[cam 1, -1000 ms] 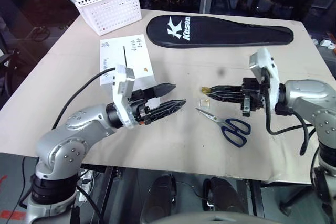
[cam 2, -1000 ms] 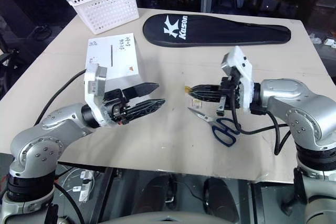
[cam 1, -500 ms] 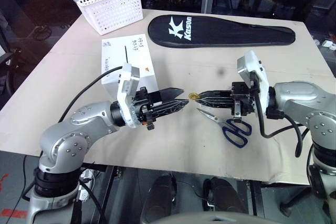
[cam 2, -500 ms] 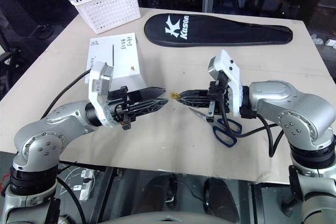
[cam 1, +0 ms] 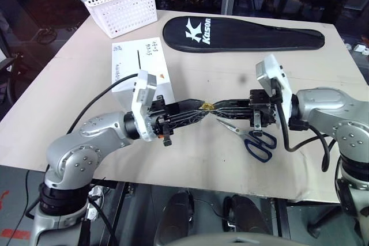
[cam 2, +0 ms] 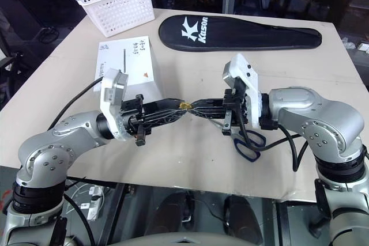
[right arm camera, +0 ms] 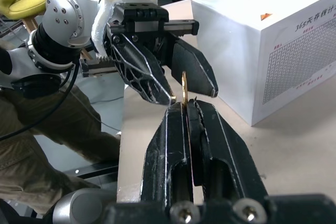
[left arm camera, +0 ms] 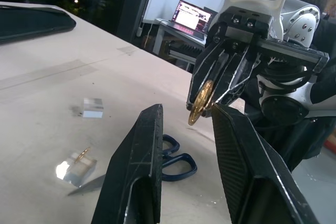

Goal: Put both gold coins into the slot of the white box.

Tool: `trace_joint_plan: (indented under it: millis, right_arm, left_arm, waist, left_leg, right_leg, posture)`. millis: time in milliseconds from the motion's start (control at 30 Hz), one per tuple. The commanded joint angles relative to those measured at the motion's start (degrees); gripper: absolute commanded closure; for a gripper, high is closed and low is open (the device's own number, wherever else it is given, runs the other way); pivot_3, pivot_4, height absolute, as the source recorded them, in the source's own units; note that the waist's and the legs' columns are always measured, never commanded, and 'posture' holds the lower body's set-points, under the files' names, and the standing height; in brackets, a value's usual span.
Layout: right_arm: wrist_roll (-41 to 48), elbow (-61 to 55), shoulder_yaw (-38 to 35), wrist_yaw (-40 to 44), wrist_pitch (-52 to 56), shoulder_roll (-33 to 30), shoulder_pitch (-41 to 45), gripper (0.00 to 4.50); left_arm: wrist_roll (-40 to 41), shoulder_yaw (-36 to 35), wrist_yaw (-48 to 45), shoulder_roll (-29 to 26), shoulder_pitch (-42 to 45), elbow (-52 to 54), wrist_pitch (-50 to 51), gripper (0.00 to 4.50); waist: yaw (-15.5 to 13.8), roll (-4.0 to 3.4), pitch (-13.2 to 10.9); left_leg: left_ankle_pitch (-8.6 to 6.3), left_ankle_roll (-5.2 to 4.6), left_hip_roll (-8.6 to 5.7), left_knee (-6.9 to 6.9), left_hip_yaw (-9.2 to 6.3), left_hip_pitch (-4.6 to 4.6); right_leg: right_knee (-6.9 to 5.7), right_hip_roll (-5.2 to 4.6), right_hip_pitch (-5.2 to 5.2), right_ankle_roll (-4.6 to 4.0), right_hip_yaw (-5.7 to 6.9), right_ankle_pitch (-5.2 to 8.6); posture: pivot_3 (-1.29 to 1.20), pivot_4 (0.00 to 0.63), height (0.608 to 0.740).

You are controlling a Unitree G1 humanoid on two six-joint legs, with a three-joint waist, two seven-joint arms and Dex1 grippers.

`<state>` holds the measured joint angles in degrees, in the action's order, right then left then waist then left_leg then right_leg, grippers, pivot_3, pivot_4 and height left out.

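Next, I take the gold coin's free edge [right arm camera: 184, 81] with my left gripper, because the white box's slot [cam 1: 138, 59] is closer to it, while my right gripper holds the gold coin.
My right gripper [cam 1: 215, 106] is shut on one gold coin [cam 1: 207, 106], held upright on edge at its fingertips above the table. My left gripper [cam 1: 202, 110] meets it tip to tip, open. Its two fingers [left arm camera: 149, 129] stand on either side of that gold coin [left arm camera: 201, 102] with a gap. The other gold coin [left arm camera: 82, 154] rests on a clear plastic square [left arm camera: 73, 169] on the table. The white box [cam 1: 141, 67] stands behind my left arm, with its slot [cam 1: 138, 60] on the lettered top face.
Blue-handled scissors [cam 1: 253, 139] lie under my right gripper. A second clear square [left arm camera: 93, 107] lies on the table nearby. A white perforated basket [cam 1: 118, 4] stands at the far left corner and a black racket case [cam 1: 242, 33] lies along the far edge.
My right gripper has moved left with the coin until it sits between my left gripper's fingers. The left fingers have narrowed around it.
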<state>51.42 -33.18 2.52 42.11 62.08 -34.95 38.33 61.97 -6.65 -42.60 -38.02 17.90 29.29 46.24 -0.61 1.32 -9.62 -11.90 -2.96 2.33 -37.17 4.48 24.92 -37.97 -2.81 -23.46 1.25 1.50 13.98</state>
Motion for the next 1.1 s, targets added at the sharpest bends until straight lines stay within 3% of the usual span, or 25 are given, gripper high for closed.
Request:
trace_joint_plan:
  millis: [33,67,167,200,233,633,733,1100]
  right_arm:
    - [1.31,-1.18,0.23,0.26,-1.07,0.48,1.75,4.50]
    - [1.33,-1.12,0.32,0.28,-1.06,0.54,1.83,4.50]
    - [1.69,-1.18,0.47,0.24,-0.74,0.77,1.99,4.50]
    - [1.85,-1.25,0.49,0.20,-0.63,0.82,1.99,4.50]
    - [2.10,-1.37,0.54,0.20,-0.43,0.85,1.96,4.50]
    - [3.06,-1.47,0.46,0.83,0.00,-0.06,0.94,4.50]
    - [3.08,-1.35,0.44,0.88,-0.10,-0.18,0.97,4.50]
    - [3.43,-1.10,0.42,0.71,-0.50,-0.79,0.98,4.50]
  left_arm:
    - [0.67,-0.42,0.01,0.06,1.54,1.23,-0.28,3.06]
    - [0.77,-0.43,0.02,0.07,1.63,1.18,-0.22,3.06]
    - [1.35,-0.65,-0.08,-0.02,1.45,1.38,-0.02,3.90]
    - [1.62,-0.74,-0.07,-0.02,1.38,1.45,0.08,4.37]
    - [1.84,-0.84,-0.03,0.01,1.31,1.51,0.12,4.45]
    - [3.82,-1.58,0.37,0.67,1.36,1.03,0.94,4.45]
    - [3.13,-1.41,0.84,1.05,1.52,0.99,0.43,3.60]
    - [2.39,-1.12,0.34,1.37,0.95,1.43,0.09,3.60]
  waist:
    - [-0.01,0.00,0.00]
    - [0.00,0.00,0.00]
    - [0.00,0.00,0.00]
    - [-0.01,0.00,0.00]
    - [0.00,0.00,0.00]
    - [0.00,0.01,-0.01]
    - [0.00,0.01,-0.01]
    - [-0.01,0.01,-0.02]
  left_leg:
    - [0.00,0.00,0.00,0.00,0.00,0.00]
    - [0.00,0.00,0.00,0.00,0.00,0.00]
    - [0.00,0.00,0.00,0.00,0.00,0.00]
    - [0.00,0.00,0.00,0.00,0.00,0.01]
    - [0.00,0.00,0.00,0.00,0.00,0.01]
    - [0.00,0.00,0.00,0.01,0.00,0.01]
    - [0.00,0.00,0.00,0.01,0.00,0.01]
    - [0.00,0.00,0.00,0.01,0.00,0.01]
  right_leg:
    - [0.00,0.00,0.00,0.00,0.00,0.00]
    - [0.00,-0.01,0.00,0.00,0.00,0.00]
    - [0.01,0.00,0.00,0.00,0.00,0.00]
    - [0.01,-0.02,0.00,0.00,0.00,0.00]
    - [0.01,-0.02,0.00,0.00,0.00,0.00]
    - [0.01,-0.05,0.00,0.00,0.01,0.00]
    - [0.01,-0.05,-0.01,0.00,0.01,0.00]
    - [0.02,-0.08,-0.01,-0.03,0.01,0.02]
  posture:
    - [0.00,0.150,0.740]
    - [0.00,0.150,0.740]
    - [0.00,0.150,0.740]
    - [0.00,0.150,0.740]
    - [0.00,0.150,0.740]
    - [0.00,0.150,0.740]
    - [0.00,0.150,0.740]
    - [0.00,0.150,0.740]
